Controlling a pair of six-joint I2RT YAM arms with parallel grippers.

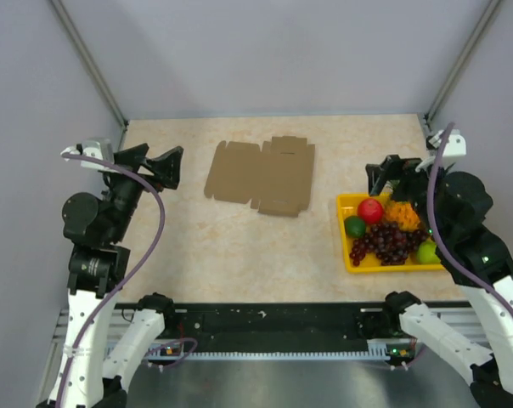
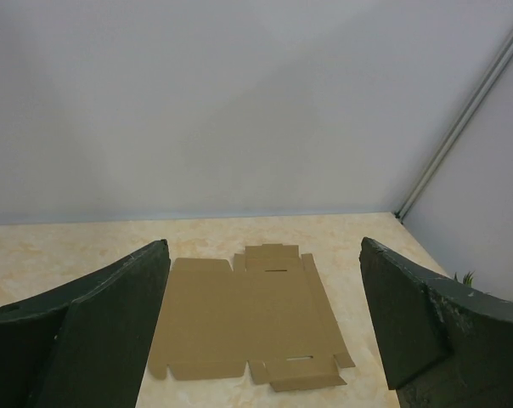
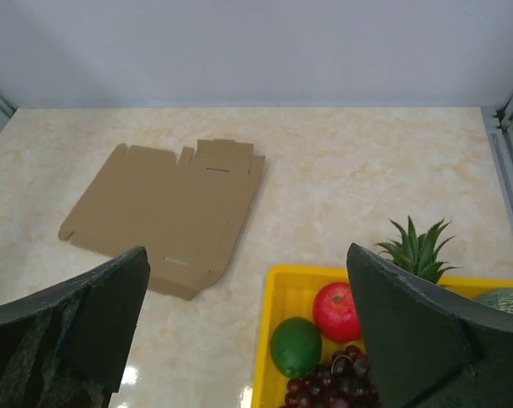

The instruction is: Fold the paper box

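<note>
The paper box's edge (image 1: 310,180) facing the yellow tray is free. My open right gripper keeps going toward that edge's far end (image 1: 311,155) and closes there.
The paper box (image 1: 262,176) is a flat brown die-cut sheet with flaps and tabs, lying unfolded on the beige table toward the back centre. The same sheet (image 2: 248,319) fills the middle of the left wrist view and lies at upper left (image 3: 167,212) in the right wrist view. My left gripper (image 1: 155,163) hovers left of the sheet, open and holding nothing. My right gripper (image 1: 384,174) hangs open over the fruit tray at the right, also holding nothing. Neither gripper touches the sheet.
A yellow tray (image 1: 343,223) at the right holds a red apple (image 3: 337,311), a green lime (image 3: 295,346), dark grapes (image 1: 386,242) and a pineapple top (image 3: 418,246). Grey walls close in the back and sides. The arm bases sit along the near rail.
</note>
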